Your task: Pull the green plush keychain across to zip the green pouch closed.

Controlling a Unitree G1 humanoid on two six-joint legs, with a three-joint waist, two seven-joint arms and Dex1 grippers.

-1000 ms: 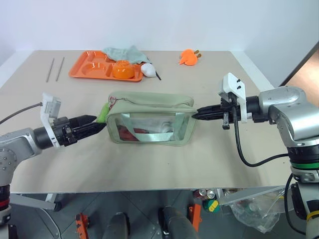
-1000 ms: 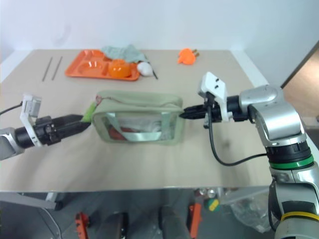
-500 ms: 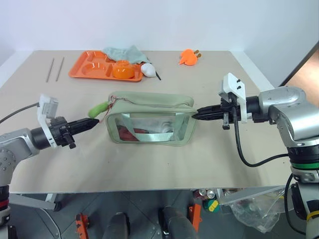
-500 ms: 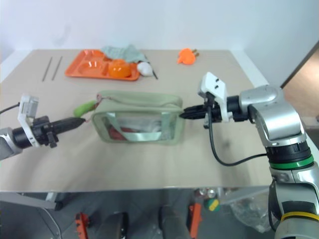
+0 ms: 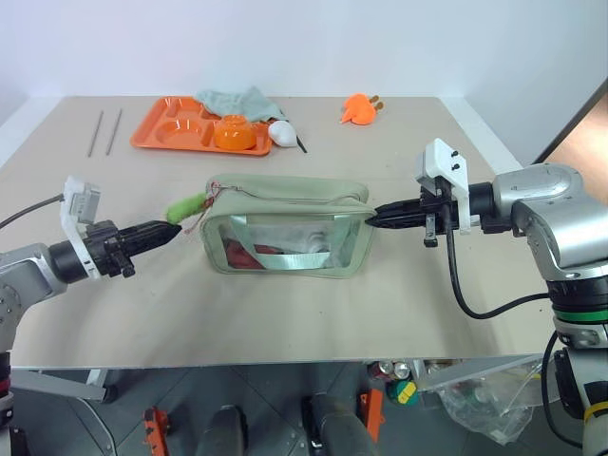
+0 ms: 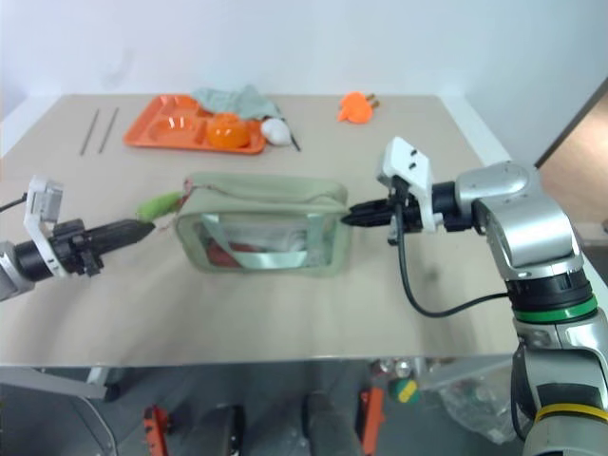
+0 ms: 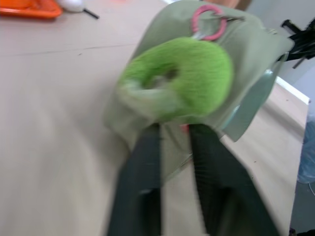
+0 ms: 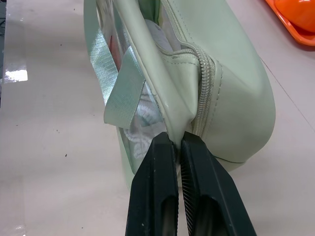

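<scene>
I should use my left gripper to lay the green plush keychain on the pouch's top before pinching the green pouch's end, because the keychain hangs over that end.
The green pouch lies mid-table, long side toward me, its top zipper drawn together at the right end. The green plush keychain, a fuzzy lime ring on a pink clasp, sticks out leftward from the pouch's left end. My left gripper points at it from the left, fingers slightly apart and tips at the ring's near edge. Nothing shows between them. My right gripper is shut on the pouch's right end, pinching the seam below the zipper.
At the back stands an orange tray holding an orange bowl, with a teal cloth and a white object beside it. An orange plush toy lies back right, two thin rods back left.
My left gripper has drawn back to the left, away from the pouch; it closed, then parted a little. The keychain swung out leftward from the pouch's end. The right arm has not moved.
</scene>
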